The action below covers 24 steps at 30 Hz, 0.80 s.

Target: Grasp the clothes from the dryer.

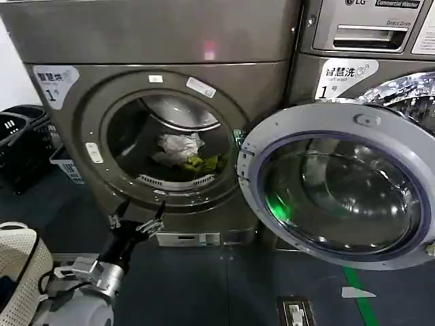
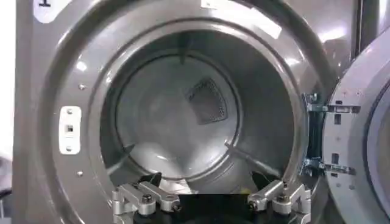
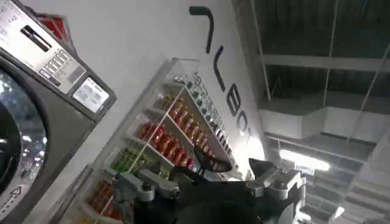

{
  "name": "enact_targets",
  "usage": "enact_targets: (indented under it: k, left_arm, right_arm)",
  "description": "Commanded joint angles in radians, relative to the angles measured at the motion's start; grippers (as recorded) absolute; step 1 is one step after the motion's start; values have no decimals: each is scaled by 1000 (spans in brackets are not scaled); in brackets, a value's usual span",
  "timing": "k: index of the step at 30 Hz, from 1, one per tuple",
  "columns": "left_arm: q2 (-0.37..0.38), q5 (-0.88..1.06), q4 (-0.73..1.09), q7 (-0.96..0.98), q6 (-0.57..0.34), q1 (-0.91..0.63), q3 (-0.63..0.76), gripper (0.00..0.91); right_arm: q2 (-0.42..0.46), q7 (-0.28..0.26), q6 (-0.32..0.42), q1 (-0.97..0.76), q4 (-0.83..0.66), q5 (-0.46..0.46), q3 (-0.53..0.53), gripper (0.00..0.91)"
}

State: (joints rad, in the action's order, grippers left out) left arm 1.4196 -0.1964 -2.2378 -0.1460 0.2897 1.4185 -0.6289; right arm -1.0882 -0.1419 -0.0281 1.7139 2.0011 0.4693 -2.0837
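My gripper is about to lift the yellow-green piece, which lies slumped in loose, crumpled folds, so it will fall open and hang long and limp when I lift it.
The dryer stands with its round door swung open to the right. Inside the drum lie the clothes, a white piece with a yellow-green piece beside it, low at the drum's front. My left gripper hovers open and empty just below the porthole rim, in front of the machine. In the left wrist view this gripper faces into the grey drum, fingers spread wide. My right gripper is held away from the dryer, open and empty, pointing toward shelves and ceiling.
A second machine with an LG logo stands right of the dryer, behind the open door. Dark baskets sit at the left, and a cream lattice basket lies at my lower left. Shelves of bottles line a white wall.
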Motion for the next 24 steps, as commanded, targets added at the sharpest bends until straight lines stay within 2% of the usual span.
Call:
enact_targets:
  k: [1, 14, 24]
  left_arm:
    - [-2, -1, -6, 0, 0, 1, -3, 907]
    - [0, 7, -5, 1, -12, 9, -3, 907]
    - [-18, -27, 70, 37, -43, -96, 51, 907]
  right_arm:
    - [-1, 0, 1, -2, -1, 0, 2, 907]
    - [-1, 6, -3, 3, 0, -1, 2, 907]
    - [-5, 16, -6, 16, 7, -2, -3, 907]
